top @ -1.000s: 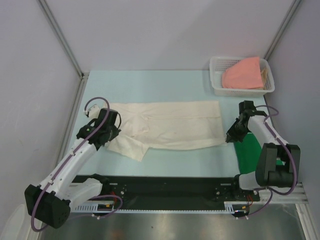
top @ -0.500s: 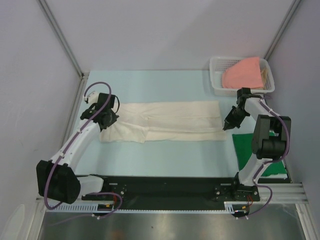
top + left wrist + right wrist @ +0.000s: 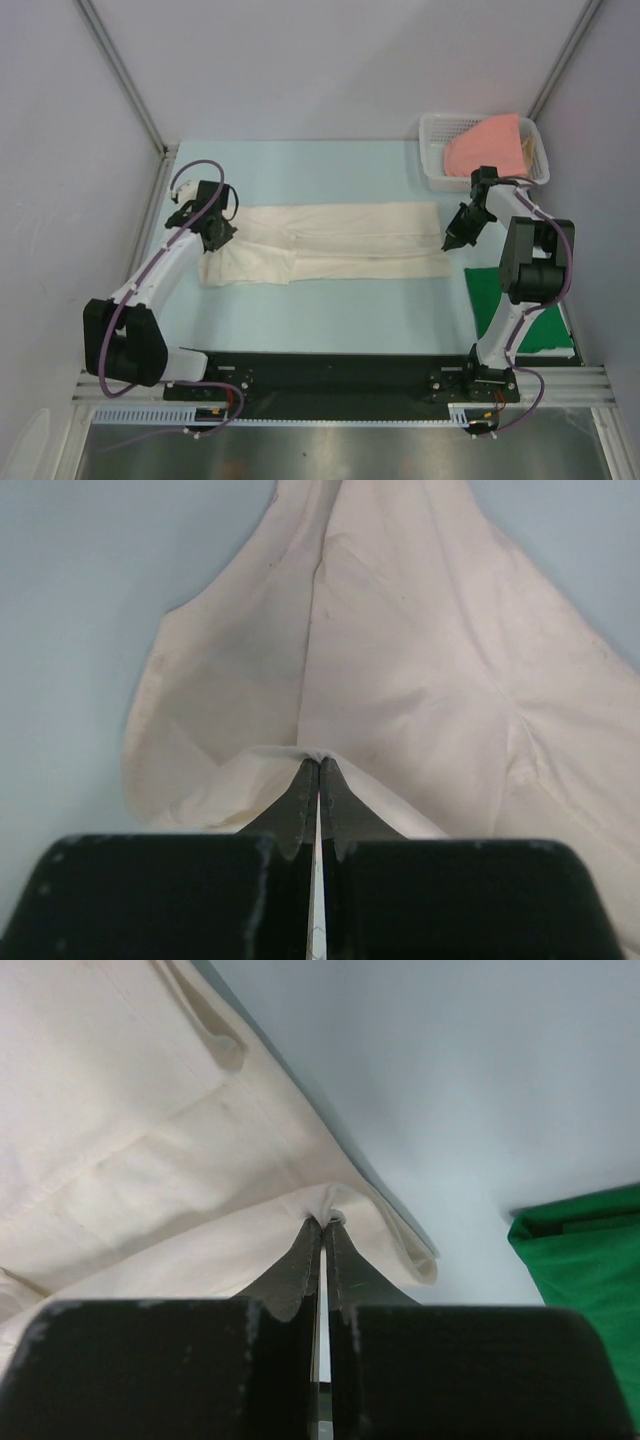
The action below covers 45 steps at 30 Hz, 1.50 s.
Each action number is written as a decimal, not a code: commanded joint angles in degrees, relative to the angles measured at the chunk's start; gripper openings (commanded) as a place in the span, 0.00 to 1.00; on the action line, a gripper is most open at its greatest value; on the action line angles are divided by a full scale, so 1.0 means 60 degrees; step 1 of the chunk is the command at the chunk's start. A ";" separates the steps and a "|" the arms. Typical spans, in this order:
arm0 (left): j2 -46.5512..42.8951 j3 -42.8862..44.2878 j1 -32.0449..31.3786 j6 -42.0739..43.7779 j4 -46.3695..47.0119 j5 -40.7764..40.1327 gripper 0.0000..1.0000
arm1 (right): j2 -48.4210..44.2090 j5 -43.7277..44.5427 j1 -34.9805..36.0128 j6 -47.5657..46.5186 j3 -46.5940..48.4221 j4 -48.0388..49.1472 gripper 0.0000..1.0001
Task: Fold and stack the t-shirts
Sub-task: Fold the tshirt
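My left gripper has the cream-white t-shirt's lifted edge point(image 3: 345, 256) running straight to my right gripper and should keep moving it toward the t-shirt's far edge point(image 3: 290, 209) until it's flat.
A cream-white t-shirt point(image 3: 340, 240) lies as a long band across the table's middle. My left gripper point(image 3: 212, 238) is shut on its left end, fabric pinched at the fingertips point(image 3: 318, 765) over the cream-white t-shirt point(image 3: 420, 670). My right gripper point(image 3: 452, 240) is shut on the right end; the cream-white t-shirt point(image 3: 130, 1140) folds over its tips point(image 3: 325, 1222). A dark green t-shirt point(image 3: 505, 300) lies flat at the right, also seen as a green t-shirt corner point(image 3: 590, 1260). A salmon-pink t-shirt point(image 3: 487, 146) sits bunched in the basket.
A white lattice basket point(image 3: 436, 150) stands at the back right corner. Grey walls close in on the left, right and back. A black rail point(image 3: 330, 375) runs along the near edge between the arm bases.
Both grippers have carried the near edge of the cream-white shirt away from the bases, folding it over into a narrower band. Both arms now reach further back.
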 commanded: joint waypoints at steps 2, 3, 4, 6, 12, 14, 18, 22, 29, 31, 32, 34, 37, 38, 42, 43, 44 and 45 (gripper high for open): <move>0.0187 0.0376 0.0150 0.0199 0.0257 -0.0150 0.00 | 0.0210 -0.0058 0.0074 -0.0117 0.0585 -0.0113 0.00; 0.0202 0.0348 0.0150 0.0184 0.0272 -0.0165 0.00 | 0.0283 -0.0073 0.0089 -0.0117 0.0615 -0.0128 0.00; 0.0216 0.0362 0.0165 0.0184 0.0345 -0.0165 0.01 | 0.0313 -0.0087 0.0089 -0.0117 0.0645 -0.0128 0.00; 0.0275 0.0377 0.0179 0.0184 0.0345 -0.0224 0.00 | 0.0357 -0.0102 0.0118 -0.0117 0.0747 -0.0143 0.00; 0.0567 0.0552 0.0355 0.0184 0.0316 -0.0282 0.00 | 0.0489 -0.0131 0.0191 -0.0102 0.0967 -0.0172 0.00; 0.0743 0.0669 0.0370 0.0184 0.0345 -0.0268 0.00 | 0.0606 -0.0132 0.0191 -0.0117 0.1069 -0.0216 0.00; 0.1036 0.0830 0.0370 0.0199 0.0536 -0.0195 0.00 | 0.0738 -0.0117 0.0191 -0.0132 0.1201 -0.0216 0.00; 0.1344 0.1109 0.0370 0.0243 0.0536 -0.0136 0.00 | 0.0943 -0.0117 0.0191 -0.0117 0.1289 -0.0202 0.00; 0.1505 0.1299 0.0355 0.0360 0.0712 0.0098 0.00 | 0.0899 -0.0029 0.0118 -0.0161 0.1289 -0.0173 0.00; 0.1608 0.1299 0.0355 0.0331 0.0682 0.0069 0.00 | 0.0943 -0.0058 0.0118 -0.0161 0.1289 -0.0187 0.00; 0.1652 0.1299 0.0355 0.0345 0.0726 0.0098 0.00 | 0.0943 -0.0073 0.0118 -0.0161 0.1304 -0.0173 0.00; 0.1827 0.1372 0.0355 0.0375 0.0712 0.0157 0.00 | 0.0943 -0.0102 0.0118 -0.0146 0.1290 -0.0143 0.00; 0.1974 0.1417 0.0370 0.0331 0.0638 0.0041 0.01 | 0.0987 -0.0161 0.0118 -0.0132 0.1333 -0.0128 0.00; 0.1989 0.1417 0.0370 0.0345 0.0667 0.0025 0.00 | 0.1002 -0.0161 0.0118 -0.0117 0.1348 -0.0128 0.00; 0.2120 0.1577 0.0385 0.0375 0.0638 -0.0092 0.00 | 0.1031 -0.0117 0.0104 -0.0117 0.1465 -0.0158 0.00; 0.2179 0.1607 0.0385 0.0375 0.0653 -0.0092 0.00 | 0.1060 -0.0146 0.0089 -0.0117 0.1523 -0.0158 0.00; 0.2281 0.1651 0.0385 0.0389 0.0667 -0.0092 0.00 | 0.1118 -0.0161 0.0089 -0.0131 0.1553 -0.0187 0.00; 0.2340 0.1753 0.0399 0.0389 0.0639 -0.0092 0.00 | 0.1163 -0.0161 0.0089 -0.0132 0.1582 -0.0202 0.00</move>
